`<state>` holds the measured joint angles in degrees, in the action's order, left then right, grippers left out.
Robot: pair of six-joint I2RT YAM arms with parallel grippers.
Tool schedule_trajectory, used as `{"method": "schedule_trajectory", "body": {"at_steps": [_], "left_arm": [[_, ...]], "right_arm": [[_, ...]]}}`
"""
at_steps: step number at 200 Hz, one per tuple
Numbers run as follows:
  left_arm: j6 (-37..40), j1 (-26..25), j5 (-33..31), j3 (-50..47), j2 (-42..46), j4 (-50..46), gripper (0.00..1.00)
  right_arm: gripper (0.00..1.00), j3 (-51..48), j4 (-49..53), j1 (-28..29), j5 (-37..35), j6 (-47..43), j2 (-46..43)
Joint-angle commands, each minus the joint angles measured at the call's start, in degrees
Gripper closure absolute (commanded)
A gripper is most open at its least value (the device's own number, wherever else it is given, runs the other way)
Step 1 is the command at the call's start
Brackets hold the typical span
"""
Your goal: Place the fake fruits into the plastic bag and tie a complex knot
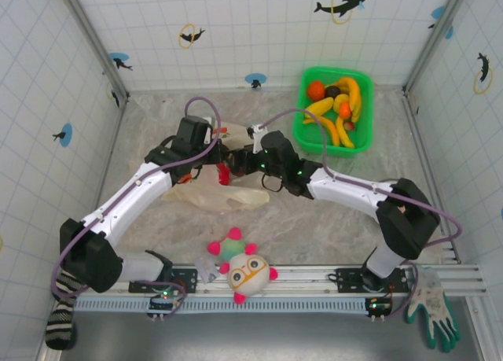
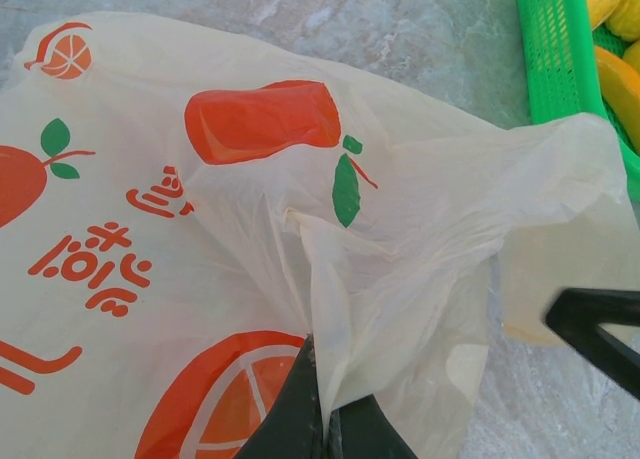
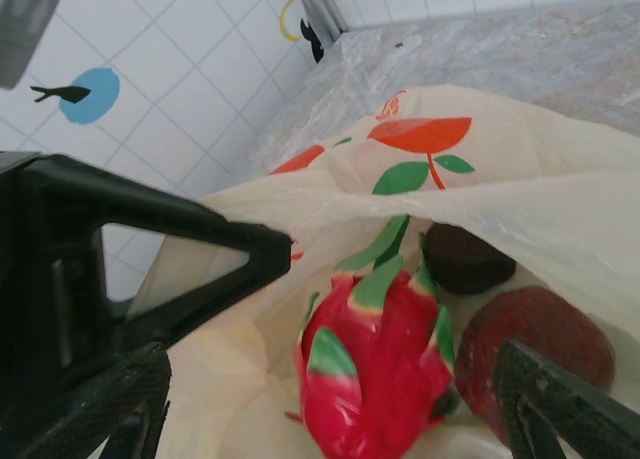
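Note:
I keep moving my right gripper to the green basket, as the dragon fruit is loose inside the bag (image 3: 372,364), and close it on the orange fruit (image 1: 345,110) beside the bananas.
The pale-yellow plastic bag (image 1: 228,196) with orange fruit prints lies mid-table. My left gripper (image 2: 330,424) is shut on a fold of the bag's rim (image 2: 330,279) and holds the mouth up. My right gripper (image 3: 335,419) hangs open over that mouth, its fingers (image 3: 560,409) wide apart on either side of a red dragon fruit (image 3: 375,369) that lies loose inside the bag. Beside it in the bag are a dark purple fruit (image 3: 470,259) and a dark red one (image 3: 535,344). More fake fruits, including yellow bananas (image 1: 342,113) and an orange one (image 1: 316,90), sit in the green basket (image 1: 302,125).
The green basket stands at the back right, and its wall (image 2: 550,49) is close to the bag. A white plush ball with pink knobs (image 1: 245,270) sits at the near edge. A glove (image 1: 432,310) and a striped sock (image 1: 61,318) hang off the front rail. Tiled walls enclose the table.

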<state>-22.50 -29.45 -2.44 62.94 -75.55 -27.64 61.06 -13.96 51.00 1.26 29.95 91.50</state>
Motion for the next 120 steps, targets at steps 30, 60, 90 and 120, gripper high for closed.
{"method": "schedule_trajectory", "body": {"at_steps": [30, 60, 90, 120], "left_arm": [[0.01, 0.48, -0.33, -0.61, 0.14, 0.22, 1.0], [0.15, 0.48, -0.08, -0.7, 0.4, 0.44, 1.0], [0.46, 0.45, 1.48, -1.15, 0.98, 1.89, 1.0], [0.71, 0.52, 1.63, -1.16, 1.28, 1.98, 1.0]], "right_arm": [[0.15, -1.81, 13.81, -1.95, -5.12, -3.34, -10.33], [0.15, -1.39, 20.08, -5.65, -9.26, -5.68, -14.83], [0.15, -1.23, 25.91, -13.12, -11.22, -5.43, -17.16], [0.16, -0.18, 27.61, -20.88, -13.03, -5.76, -16.59]]}}
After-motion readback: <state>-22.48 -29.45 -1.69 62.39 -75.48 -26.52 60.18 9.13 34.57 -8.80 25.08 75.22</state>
